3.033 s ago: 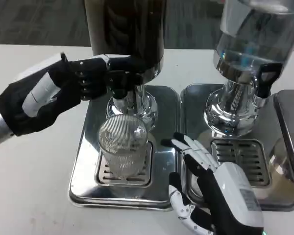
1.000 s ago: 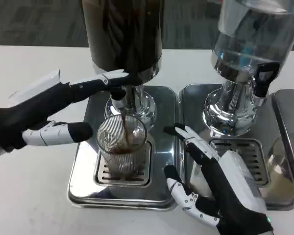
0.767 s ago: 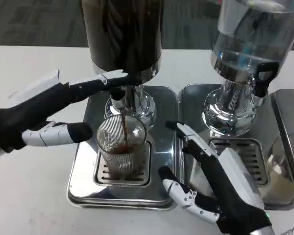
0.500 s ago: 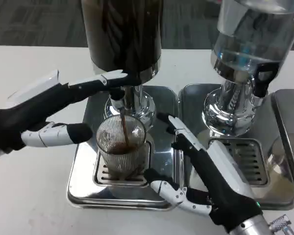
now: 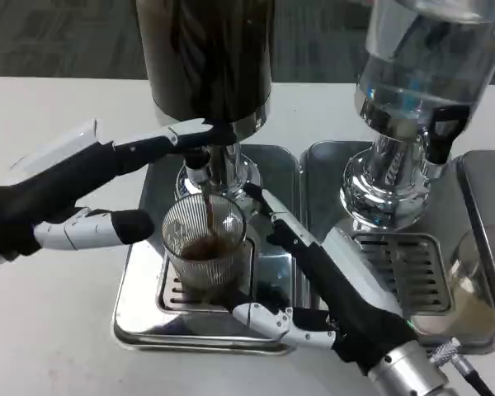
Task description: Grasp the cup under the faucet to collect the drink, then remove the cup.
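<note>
A thin stream (image 5: 209,210) is running into dark drink (image 5: 206,248) low in the cup. I expect the drink to stay well below the cup's rim when I carry the cup away.
A ribbed glass cup (image 5: 206,247) stands on the grate of the left drip tray (image 5: 140,289), under the faucet (image 5: 200,165) of the dark drink dispenser (image 5: 206,58). A thin dark stream runs into it, and dark drink fills its lower part. My left hand (image 5: 66,194) reaches in from the left with its upper fingers (image 5: 169,140) stretched onto the faucet's lever and its thumb near the cup's left side. My right hand (image 5: 330,280) lies spread along the cup's right side, fingers (image 5: 268,210) by the rim and thumb (image 5: 264,316) at the tray's front. It has no firm hold on the cup.
To the right stands a second dispenser (image 5: 421,66) of clear liquid with a black tap (image 5: 445,132) over its own drip tray (image 5: 404,264). A third tray's edge (image 5: 487,247) shows at the far right. Bare white table (image 5: 49,330) lies front left.
My right hand has slid left and forward, from beside the tray to the cup's right side. The drink level in the cup has risen. My left hand stays at the lever.
</note>
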You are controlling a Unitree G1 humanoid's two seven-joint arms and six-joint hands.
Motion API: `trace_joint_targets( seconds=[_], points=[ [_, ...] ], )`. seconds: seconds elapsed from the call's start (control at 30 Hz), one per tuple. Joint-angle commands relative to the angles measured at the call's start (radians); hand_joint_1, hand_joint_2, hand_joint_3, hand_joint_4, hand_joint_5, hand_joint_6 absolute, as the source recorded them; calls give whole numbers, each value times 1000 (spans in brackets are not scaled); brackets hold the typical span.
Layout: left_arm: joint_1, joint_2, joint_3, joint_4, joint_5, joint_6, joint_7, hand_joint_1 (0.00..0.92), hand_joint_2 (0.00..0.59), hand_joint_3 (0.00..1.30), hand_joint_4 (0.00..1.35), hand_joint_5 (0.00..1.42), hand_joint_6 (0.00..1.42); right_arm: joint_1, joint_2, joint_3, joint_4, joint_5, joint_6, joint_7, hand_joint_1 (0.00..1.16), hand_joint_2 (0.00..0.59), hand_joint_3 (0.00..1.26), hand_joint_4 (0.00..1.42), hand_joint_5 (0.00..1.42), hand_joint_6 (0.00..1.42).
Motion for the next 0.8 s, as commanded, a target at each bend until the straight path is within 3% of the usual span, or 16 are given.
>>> trace_joint_targets(
  seconds=[0.03, 0.8],
  points=[
    [29, 22, -7, 10, 43, 17, -8, 0, 73, 176, 65, 87, 120, -38, 12, -4, 31, 18, 5, 7, 519, 223, 5, 0, 40, 178],
    [39, 37, 14, 17, 31, 26, 10, 0, 75, 176, 75, 88, 124, -146, 54, 7, 160, 45, -6, 15, 520, 216, 13, 0, 39, 181]
  ],
)
